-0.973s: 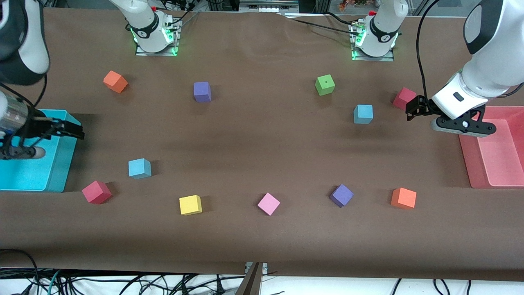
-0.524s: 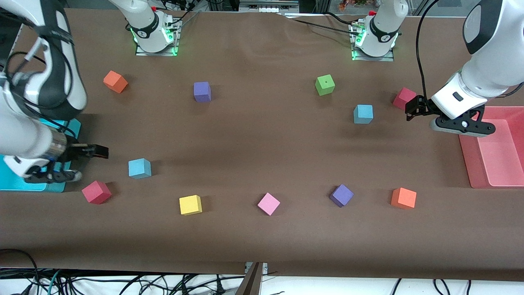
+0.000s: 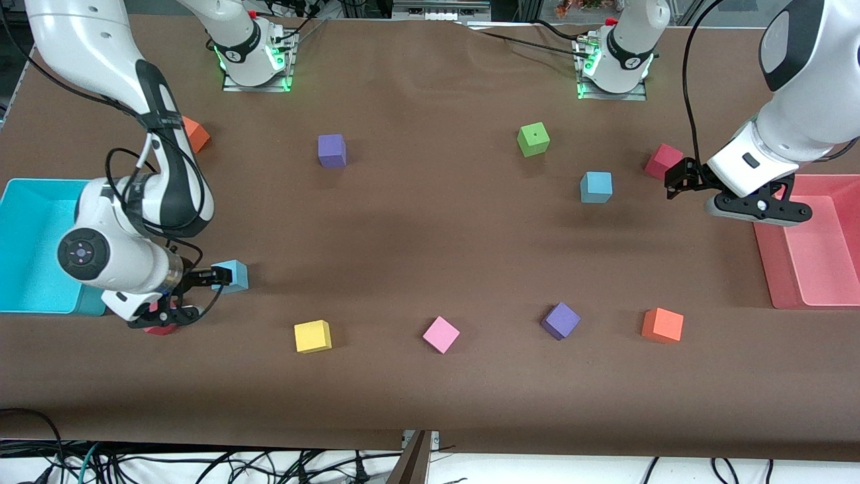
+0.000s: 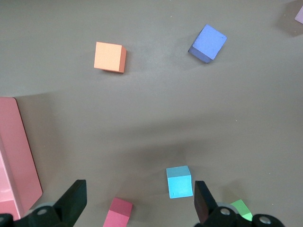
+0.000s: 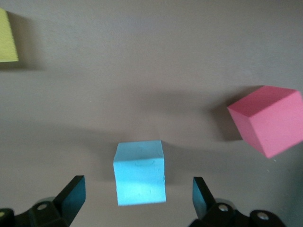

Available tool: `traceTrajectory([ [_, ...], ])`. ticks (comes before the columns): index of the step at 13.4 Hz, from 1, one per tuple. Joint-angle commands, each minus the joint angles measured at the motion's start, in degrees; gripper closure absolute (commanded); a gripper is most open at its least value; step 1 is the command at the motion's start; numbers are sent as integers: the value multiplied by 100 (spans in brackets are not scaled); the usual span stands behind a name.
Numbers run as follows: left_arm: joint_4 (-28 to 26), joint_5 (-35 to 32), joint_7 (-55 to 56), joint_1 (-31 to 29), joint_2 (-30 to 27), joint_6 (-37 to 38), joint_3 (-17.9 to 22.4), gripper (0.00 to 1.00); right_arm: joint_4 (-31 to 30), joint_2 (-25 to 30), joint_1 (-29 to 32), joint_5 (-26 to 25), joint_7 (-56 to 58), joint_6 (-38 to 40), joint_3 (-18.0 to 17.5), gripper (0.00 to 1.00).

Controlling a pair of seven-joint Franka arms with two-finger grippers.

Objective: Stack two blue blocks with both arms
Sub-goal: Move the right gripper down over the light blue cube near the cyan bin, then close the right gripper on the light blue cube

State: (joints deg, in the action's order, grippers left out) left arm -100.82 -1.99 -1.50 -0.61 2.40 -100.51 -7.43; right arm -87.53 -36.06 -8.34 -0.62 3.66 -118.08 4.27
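Note:
I should go on moving my right gripper to the blue block (image 3: 237, 275) until the fingers straddle it: its sides (image 5: 140, 182) squarely face the open fingers, clear of the red block.
One blue block (image 3: 234, 275) lies near the turquoise bin, toward the right arm's end of the table. My right gripper (image 3: 213, 276) is right at it, open. In the right wrist view the block (image 5: 139, 172) sits between the two spread fingers of the right gripper (image 5: 138, 193), untouched. The other blue block (image 3: 596, 187) lies toward the left arm's end. My left gripper (image 3: 677, 177) hangs open and empty beside it, by a red block (image 3: 662, 160). In the left wrist view, that blue block (image 4: 179, 181) lies close to one finger of the left gripper (image 4: 139, 201).
A turquoise bin (image 3: 30, 202) and a pink bin (image 3: 816, 249) stand at the table's ends. Orange (image 3: 662, 325), purple (image 3: 560, 320), pink (image 3: 441, 334) and yellow (image 3: 312, 336) cubes lie nearer the camera. Green (image 3: 533, 139), purple (image 3: 332, 150) and orange (image 3: 196, 134) cubes lie nearer the bases.
My right arm has swung from over the turquoise bin down to the blue block beside it, and now covers part of a red cube. The left arm has barely moved.

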Motion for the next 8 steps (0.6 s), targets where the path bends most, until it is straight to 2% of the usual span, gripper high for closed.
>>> traceTrajectory([
  [1, 98, 67, 18, 9, 32, 23, 22, 0, 43, -191, -1, -18, 47, -171, 4, 0],
  [8, 98, 76, -8, -27, 41, 32, 22, 0, -141, -437, -1, -9, 47, -435, -31, 0],
])
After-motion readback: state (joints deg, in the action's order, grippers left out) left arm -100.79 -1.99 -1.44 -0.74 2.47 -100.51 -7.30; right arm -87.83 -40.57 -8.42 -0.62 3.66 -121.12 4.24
